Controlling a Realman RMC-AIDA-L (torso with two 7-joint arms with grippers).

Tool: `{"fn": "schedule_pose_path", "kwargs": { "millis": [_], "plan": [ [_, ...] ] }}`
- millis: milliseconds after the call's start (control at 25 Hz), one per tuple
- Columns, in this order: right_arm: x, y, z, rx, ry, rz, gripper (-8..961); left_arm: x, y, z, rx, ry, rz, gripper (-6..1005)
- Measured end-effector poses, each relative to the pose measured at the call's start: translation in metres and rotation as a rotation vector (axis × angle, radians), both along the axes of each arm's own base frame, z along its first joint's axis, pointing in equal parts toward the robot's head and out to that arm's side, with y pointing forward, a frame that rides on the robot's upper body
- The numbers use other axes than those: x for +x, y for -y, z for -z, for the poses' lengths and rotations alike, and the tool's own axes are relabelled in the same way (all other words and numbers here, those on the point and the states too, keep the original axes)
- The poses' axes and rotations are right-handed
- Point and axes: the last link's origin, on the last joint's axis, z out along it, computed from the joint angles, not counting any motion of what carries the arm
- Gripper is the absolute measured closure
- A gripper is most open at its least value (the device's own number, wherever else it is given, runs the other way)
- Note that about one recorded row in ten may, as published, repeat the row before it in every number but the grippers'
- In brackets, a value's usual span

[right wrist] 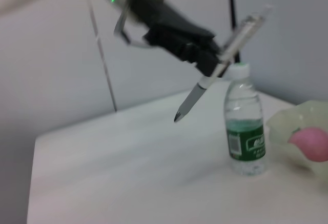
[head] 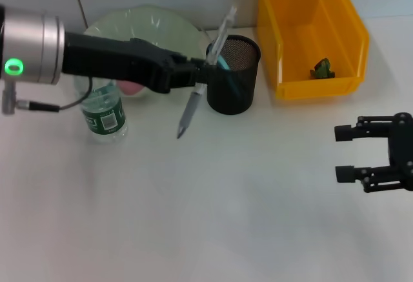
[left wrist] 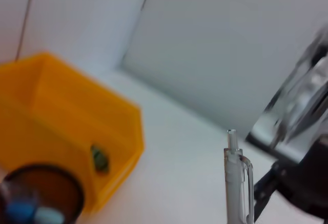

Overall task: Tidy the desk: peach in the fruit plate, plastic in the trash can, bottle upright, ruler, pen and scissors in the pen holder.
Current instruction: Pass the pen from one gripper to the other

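Observation:
Next, I turn the slanting pen point(head: 191, 109) upright and grip its clear top point(head: 228, 20) with my right gripper, since my left gripper is holding the pen by its middle.
My left gripper point(head: 201, 74) is shut on a clear pen point(head: 193, 101), which hangs tilted, tip down, just left of the black mesh pen holder point(head: 242, 95). Blue items point(left wrist: 31, 211) stand inside the holder; I cannot tell whether they are the ruler or the scissors. The bottle point(head: 104, 114) stands upright beside the pale green fruit plate point(head: 155, 24), and the pink peach point(right wrist: 310, 144) lies in that plate. A green piece of plastic point(head: 321, 69) lies in the yellow trash can point(head: 348, 37). My right gripper point(head: 345, 153) hovers open at the right, holding nothing.
The left arm point(head: 110, 59) reaches across the plate and above the bottle. The trash can stands right beside the pen holder. A wall runs close behind the plate and the trash can. White tabletop point(head: 213, 217) spreads in front.

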Motion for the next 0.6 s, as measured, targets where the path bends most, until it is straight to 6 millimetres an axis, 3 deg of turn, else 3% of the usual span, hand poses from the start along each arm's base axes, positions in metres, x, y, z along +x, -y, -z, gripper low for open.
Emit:
{"fn": "schedule_pose_path", "kwargs": {
  "millis": [40,160,240,360,600],
  "plan": [
    [0.002,0.001,-0.001,0.006,-0.02,0.016,309,-0.012,0.007,0.004,0.015,0.138,0.069,867],
    [0.009,0.004,-0.006,0.029,-0.076,0.061,310,-0.017,0.011,0.005,0.022,0.197,0.097,867],
    [0.013,0.004,-0.009,0.055,-0.111,0.088,311,-0.029,0.021,0.011,0.058,0.408,0.161,867],
    [0.017,0.006,-0.013,0.089,-0.158,0.114,313,-0.04,0.025,0.017,0.103,0.495,0.183,867],
    [0.016,0.011,-0.012,0.138,-0.245,0.12,316,-0.072,0.033,0.052,0.304,0.639,0.175,867]
  ]
}}
